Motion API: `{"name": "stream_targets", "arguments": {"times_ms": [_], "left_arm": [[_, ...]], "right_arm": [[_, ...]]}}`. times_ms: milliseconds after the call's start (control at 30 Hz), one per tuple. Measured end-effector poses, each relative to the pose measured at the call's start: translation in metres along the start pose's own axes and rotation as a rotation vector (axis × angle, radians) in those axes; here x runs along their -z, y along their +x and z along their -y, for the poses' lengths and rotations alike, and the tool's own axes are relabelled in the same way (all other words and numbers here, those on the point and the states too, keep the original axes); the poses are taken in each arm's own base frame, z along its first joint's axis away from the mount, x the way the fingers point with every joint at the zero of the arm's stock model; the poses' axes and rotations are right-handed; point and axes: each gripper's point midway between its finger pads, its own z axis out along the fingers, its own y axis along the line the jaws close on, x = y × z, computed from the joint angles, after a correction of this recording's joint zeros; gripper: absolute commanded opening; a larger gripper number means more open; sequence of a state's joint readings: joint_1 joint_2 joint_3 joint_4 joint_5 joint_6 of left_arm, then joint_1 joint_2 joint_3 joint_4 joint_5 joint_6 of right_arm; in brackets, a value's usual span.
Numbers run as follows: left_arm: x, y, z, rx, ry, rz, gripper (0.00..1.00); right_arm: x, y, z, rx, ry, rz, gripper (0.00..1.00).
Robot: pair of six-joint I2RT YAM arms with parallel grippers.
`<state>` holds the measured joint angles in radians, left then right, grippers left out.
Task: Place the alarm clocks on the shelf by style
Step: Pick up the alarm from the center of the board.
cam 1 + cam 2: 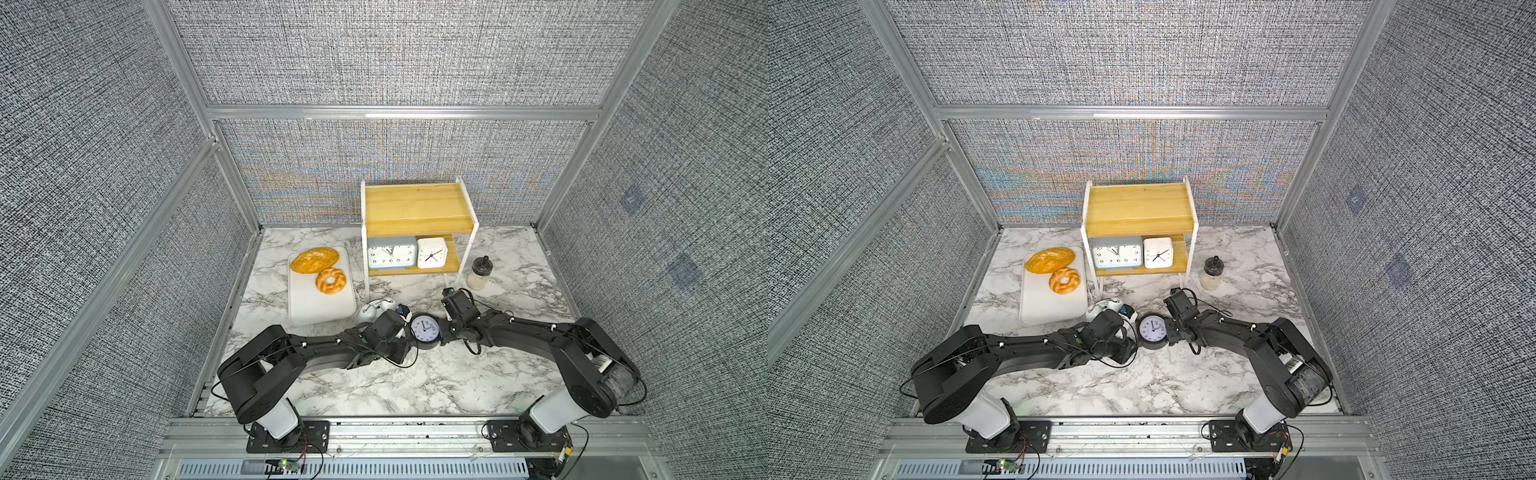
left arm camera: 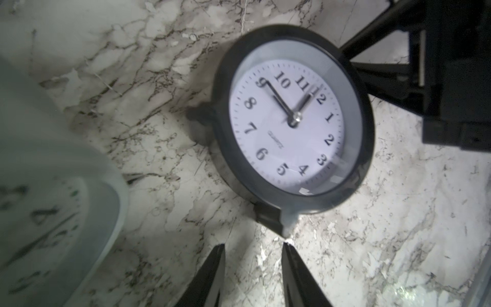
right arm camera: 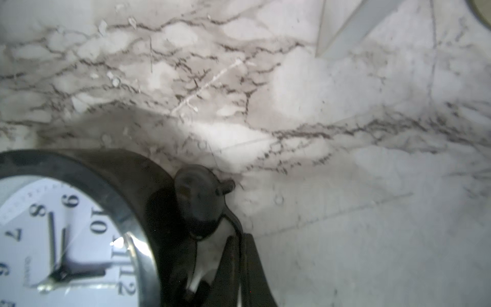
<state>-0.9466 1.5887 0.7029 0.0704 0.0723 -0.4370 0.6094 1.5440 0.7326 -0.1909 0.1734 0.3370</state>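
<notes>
I should tip the black clock upright and take its side [image 2: 221,79] with my left gripper, because the clock is lying face up with my right gripper on its wire handle [image 3: 233,217].
A black round twin-bell clock [image 1: 424,330] [image 1: 1153,330] [image 2: 291,119] lies face up on the marble table. My right gripper [image 1: 443,330] [image 3: 240,242] is shut on its thin wire handle beside one bell [image 3: 200,196]. My left gripper [image 2: 253,247] is open and empty, its fingertips close to the clock's foot [image 2: 271,219]. The white twin-bell clock [image 1: 376,309] [image 1: 1102,307] [image 2: 53,212] lies just beside the left wrist. The shelf [image 1: 419,208] [image 1: 1140,208] stands at the back, its top board bare. Its lower board holds the grey rectangular clock [image 1: 391,252] and the small white square clock [image 1: 432,252].
A white tray [image 1: 320,307] left of the shelf carries a seeded loaf [image 1: 314,260] and a braided bread ring [image 1: 331,281]. A small jar with a black lid [image 1: 478,272] stands right of the shelf. A white shelf leg [image 3: 342,29] shows ahead of the right wrist.
</notes>
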Motion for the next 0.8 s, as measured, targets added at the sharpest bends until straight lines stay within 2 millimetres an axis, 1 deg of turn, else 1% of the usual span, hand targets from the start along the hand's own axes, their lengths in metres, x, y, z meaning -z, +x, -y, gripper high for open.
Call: {"name": "stream_targets", "arguments": {"times_ms": [67, 167, 233, 367, 433, 567, 733, 800], "left_arm": [[0.003, 0.000, 0.000, -0.001, -0.004, 0.003, 0.41], [0.007, 0.000, -0.003, -0.003, -0.017, 0.008, 0.42], [0.011, -0.003, -0.002, -0.008, -0.015, 0.019, 0.42], [0.021, -0.012, 0.001, -0.017, -0.005, 0.054, 0.48], [0.026, -0.014, 0.003, -0.024, -0.001, 0.067, 0.52], [0.033, -0.016, 0.002, -0.042, 0.000, 0.082, 0.52], [0.036, -0.010, -0.007, -0.033, -0.019, 0.084, 0.53], [0.039, -0.008, -0.008, -0.033, -0.017, 0.086, 0.58]], "right_arm": [[0.011, -0.005, 0.002, 0.011, 0.015, 0.019, 0.00], [0.028, -0.022, 0.005, 0.026, 0.036, 0.069, 0.00], [0.036, -0.030, 0.007, 0.041, 0.052, 0.093, 0.00], [0.053, -0.042, 0.002, 0.086, 0.053, 0.119, 0.00], [0.059, -0.046, -0.001, 0.114, 0.053, 0.128, 0.00], [0.066, -0.050, -0.005, 0.162, 0.061, 0.126, 0.00], [0.076, -0.058, -0.015, 0.244, 0.114, 0.112, 0.00], [0.077, -0.059, -0.018, 0.273, 0.145, 0.101, 0.00]]}}
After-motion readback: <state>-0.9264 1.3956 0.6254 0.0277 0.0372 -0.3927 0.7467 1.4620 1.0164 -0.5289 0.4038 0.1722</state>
